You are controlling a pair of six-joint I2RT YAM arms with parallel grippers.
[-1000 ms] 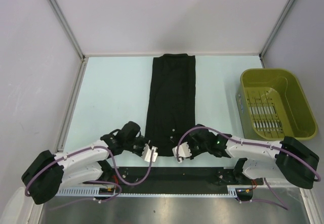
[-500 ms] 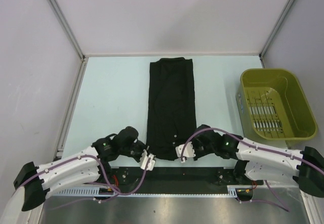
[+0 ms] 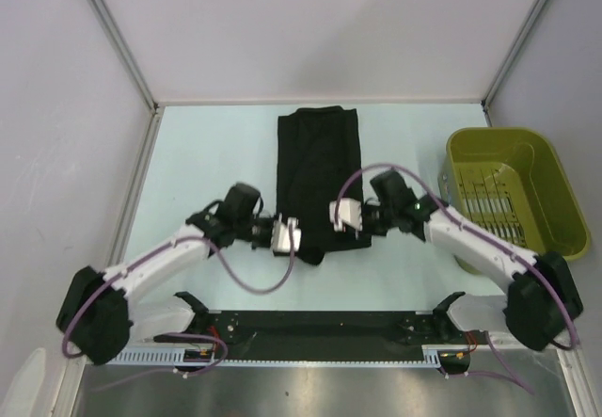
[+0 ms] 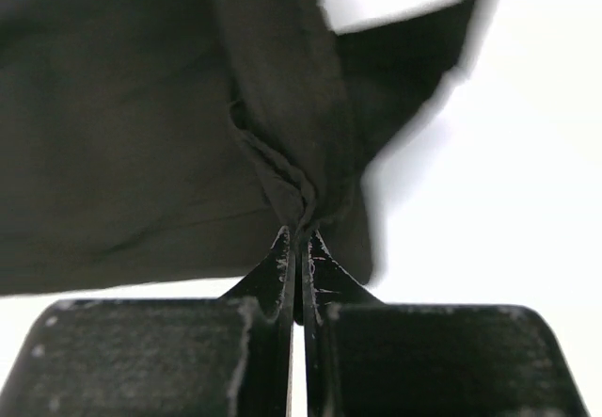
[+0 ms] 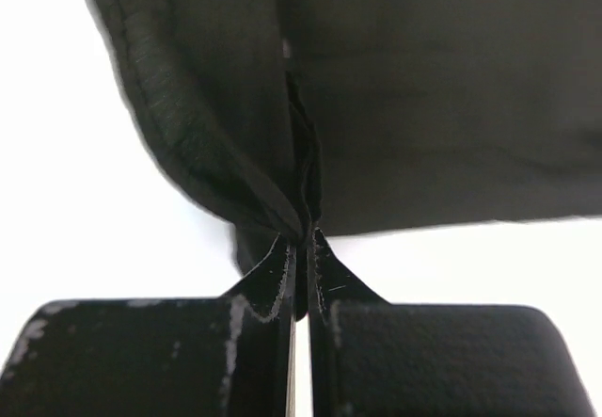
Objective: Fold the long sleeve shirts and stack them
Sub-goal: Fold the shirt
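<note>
The robot's grippers are holding both (image 3: 303,240) near corners of the straight black shirt, so the left gripper should go on carrying the hem toward the shirt's far end (image 3: 318,123) until it lies flat.
One black long sleeve shirt (image 3: 317,158) lies as a narrow strip down the middle of the table, its near end lifted and doubled back. My left gripper (image 3: 293,233) is shut on the shirt's near left corner, and the pinched hem (image 4: 299,205) rises from between the fingertips. My right gripper (image 3: 337,213) is shut on the near right corner, where bunched fabric (image 5: 299,200) is clamped. Both grippers hover over the middle of the table with the cloth (image 3: 310,248) sagging between them.
An olive-green plastic basket (image 3: 546,158) stands at the right side of the table. White walls with metal posts (image 3: 118,36) close in the back and sides. The black rail (image 3: 310,328) with the arm bases runs along the near edge.
Both grippers shut on the shirt's near corners at the front edge, then lifted them and carried them away from the bases toward the middle. The shirt's visible length has shortened.
</note>
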